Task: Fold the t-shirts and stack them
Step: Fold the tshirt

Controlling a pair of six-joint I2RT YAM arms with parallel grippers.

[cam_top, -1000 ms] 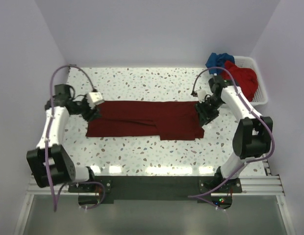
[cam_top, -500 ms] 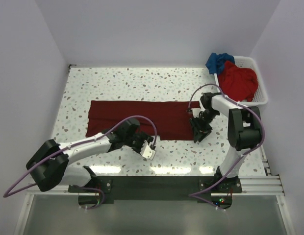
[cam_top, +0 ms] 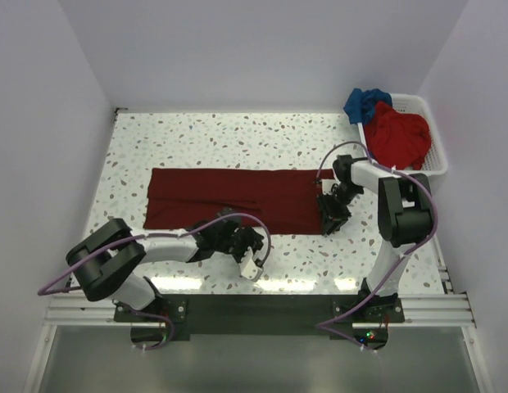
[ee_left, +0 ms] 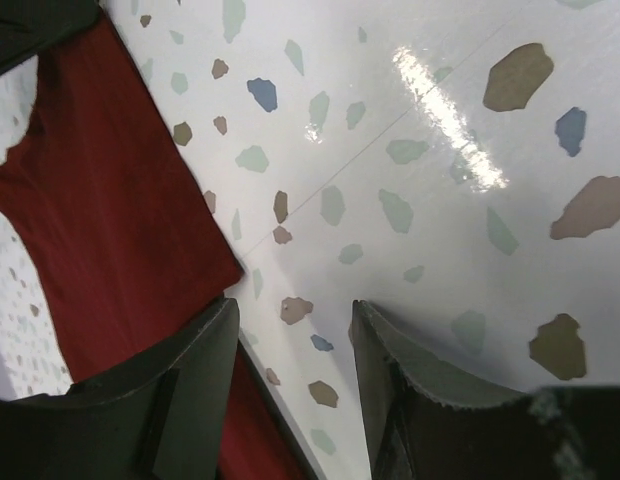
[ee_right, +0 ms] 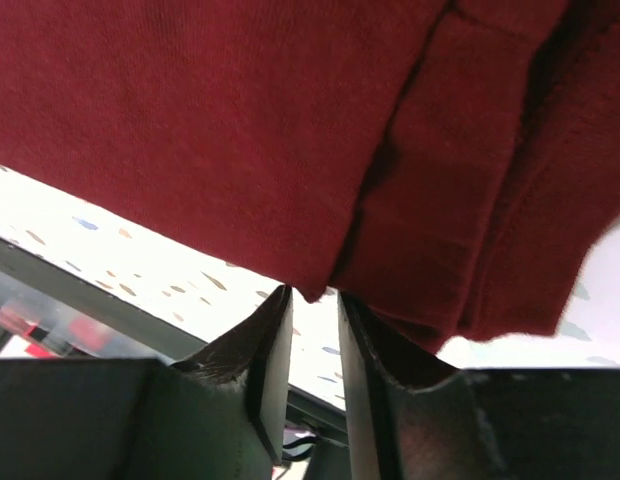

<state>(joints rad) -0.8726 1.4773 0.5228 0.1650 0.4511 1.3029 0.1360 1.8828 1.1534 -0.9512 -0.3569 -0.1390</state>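
Note:
The maroon t-shirt's near edge [ee_left: 231,268] is next to my left gripper's open fingers, so my left gripper should pinch that edge [ee_left: 233,278] before my right gripper raises the t-shirt's corner.
A dark maroon t-shirt [cam_top: 229,196] lies flat on the table as a long folded strip. My left gripper [cam_top: 256,240] hovers at its near edge, around the middle. In the left wrist view this gripper [ee_left: 295,330] is open over bare table, with the maroon cloth [ee_left: 100,200] just to its left. My right gripper [cam_top: 329,223] is at the shirt's near right corner. Its jaws [ee_right: 310,300] stand a narrow gap apart, and the corner of the maroon cloth [ee_right: 240,120] dips between the tips. A red t-shirt [cam_top: 397,135] and a blue t-shirt [cam_top: 365,102] are bunched in the basket.
The white slatted basket [cam_top: 435,155] stands at the table's far right corner. Speckled tabletop [cam_top: 238,135] stretches behind the maroon shirt to the back wall. The left arm lies low along the table's near edge.
My left arm has swung from the shirt's left end round to its near edge. My right gripper slid down the shirt's right edge to the near corner, and its jaws have narrowed.

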